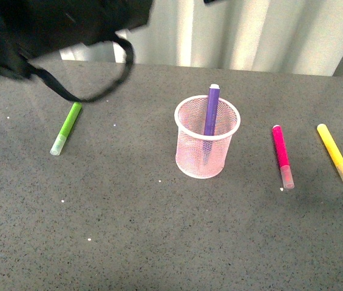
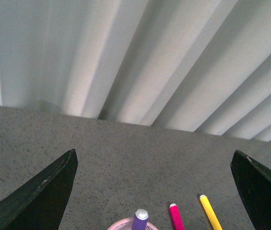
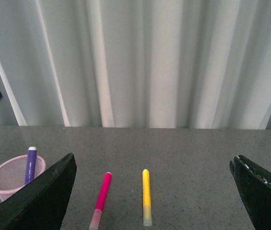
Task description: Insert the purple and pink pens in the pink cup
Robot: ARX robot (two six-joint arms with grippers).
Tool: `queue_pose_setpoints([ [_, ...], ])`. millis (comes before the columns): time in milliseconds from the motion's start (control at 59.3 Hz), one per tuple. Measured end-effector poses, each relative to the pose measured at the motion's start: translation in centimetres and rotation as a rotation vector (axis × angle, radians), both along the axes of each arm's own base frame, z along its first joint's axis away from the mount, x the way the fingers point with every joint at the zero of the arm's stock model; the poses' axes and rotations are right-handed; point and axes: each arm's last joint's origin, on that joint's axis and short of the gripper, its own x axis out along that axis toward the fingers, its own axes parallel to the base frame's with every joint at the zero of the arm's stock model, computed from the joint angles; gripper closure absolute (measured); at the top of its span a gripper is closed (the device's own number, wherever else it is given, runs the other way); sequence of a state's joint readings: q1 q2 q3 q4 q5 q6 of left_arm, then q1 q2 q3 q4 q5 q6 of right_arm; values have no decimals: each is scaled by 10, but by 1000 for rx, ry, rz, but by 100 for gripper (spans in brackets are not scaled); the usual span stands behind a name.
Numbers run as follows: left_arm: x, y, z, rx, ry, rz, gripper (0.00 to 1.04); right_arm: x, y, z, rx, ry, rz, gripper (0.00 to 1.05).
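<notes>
My gripper will lower the pink pen [image 3: 101, 197] in, and it will stay propped and stick out too, because the purple pen's top [image 3: 32, 151] sticks up above the cup's rim.
The pink mesh cup [image 1: 207, 138] stands mid-table with the purple pen [image 1: 210, 112] upright inside it. The pink pen [image 1: 281, 154] lies flat on the table to the cup's right, cap toward me. My left gripper [image 2: 154, 191] is open and empty, raised above and in front of the cup; its view shows the purple pen's top [image 2: 140, 218] and the pink pen's end [image 2: 176, 216]. Part of the left arm [image 1: 50, 30] fills the front view's upper left. My right gripper [image 3: 152, 191] is open and empty; the pink pen [image 3: 101, 193] and cup [image 3: 14, 178] lie ahead of it.
A lime-green marker [image 1: 67, 128] lies left of the cup. A yellow marker [image 1: 335, 153] lies right of the pink pen, also in the right wrist view [image 3: 146, 195]. A black cable loop [image 1: 92, 85] hangs from the left arm. A pale curtain [image 1: 268, 33] backs the grey table.
</notes>
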State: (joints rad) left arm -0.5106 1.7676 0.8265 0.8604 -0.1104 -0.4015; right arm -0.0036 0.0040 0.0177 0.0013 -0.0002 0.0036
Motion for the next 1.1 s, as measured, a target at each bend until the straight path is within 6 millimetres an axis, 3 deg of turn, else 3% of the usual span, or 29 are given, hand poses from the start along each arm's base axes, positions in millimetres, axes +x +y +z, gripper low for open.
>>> queue_pose_setpoints([
  [169, -21, 58, 45, 38, 14, -102, 7, 0, 0, 0, 0, 0, 0, 7],
  [388, -64, 138, 70, 67, 1, -83, 7, 0, 0, 0, 0, 0, 0, 7],
  [573, -95, 175, 76, 69, -31, -31, 7, 0, 0, 0, 0, 0, 0, 7],
  [843, -116, 221, 71, 38, -8, 113, 7, 0, 0, 0, 0, 0, 0, 7],
  [961, -130, 224, 58, 242, -133, 363, 28, 0, 0, 0, 0, 0, 0, 7],
  [1096, -148, 209, 33, 338, -141, 390, 59, 0, 0, 0, 0, 0, 0, 7],
])
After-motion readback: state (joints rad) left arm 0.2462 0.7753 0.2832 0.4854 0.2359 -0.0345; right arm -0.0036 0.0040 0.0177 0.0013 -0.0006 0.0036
